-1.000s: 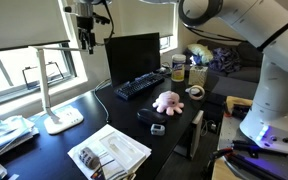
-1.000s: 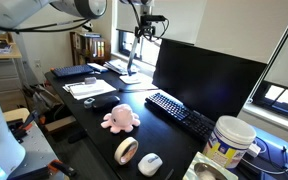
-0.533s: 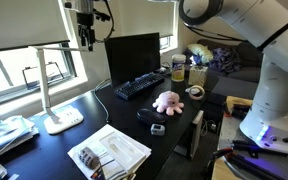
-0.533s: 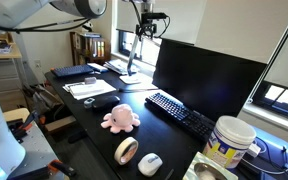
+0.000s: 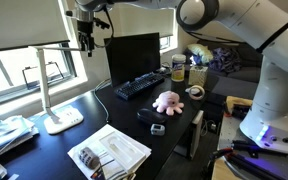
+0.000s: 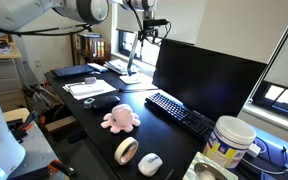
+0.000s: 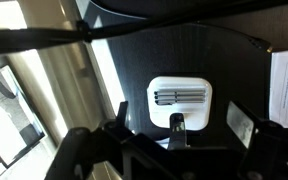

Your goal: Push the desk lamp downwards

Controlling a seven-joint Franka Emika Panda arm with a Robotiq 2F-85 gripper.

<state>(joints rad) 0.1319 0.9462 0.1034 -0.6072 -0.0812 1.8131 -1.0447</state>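
The loose end of the light bar [image 5: 81, 48] is level with my hanging gripper, so next I go up and move over the bar's top [image 5: 70, 44] before I push the desk lamp down.
The desk lamp is slim and white. Its flat base [image 5: 64, 119] sits on the dark desk by the window, with a thin upright stem and a narrow light bar [image 5: 50, 45] held level at the top. It also shows in an exterior view [image 6: 130, 74]. My gripper [image 5: 86, 40] hangs by the free end of the light bar, also seen in an exterior view [image 6: 147, 30]. In the wrist view the gripper [image 7: 181, 125] is open and empty, and its fingers are at the free end of the light bar, away from the stem.
A black monitor [image 5: 132, 55] stands just beside the gripper, with a keyboard [image 5: 139, 87] in front. A pink plush octopus [image 5: 167, 100], a tape roll [image 6: 127, 150], a mouse [image 6: 150, 163] and papers [image 5: 109, 152] lie on the desk. The window [image 5: 14, 65] is behind the lamp.
The gripper has sunk slightly beside the light bar and the arm above it has shifted. The lamp looks unchanged.
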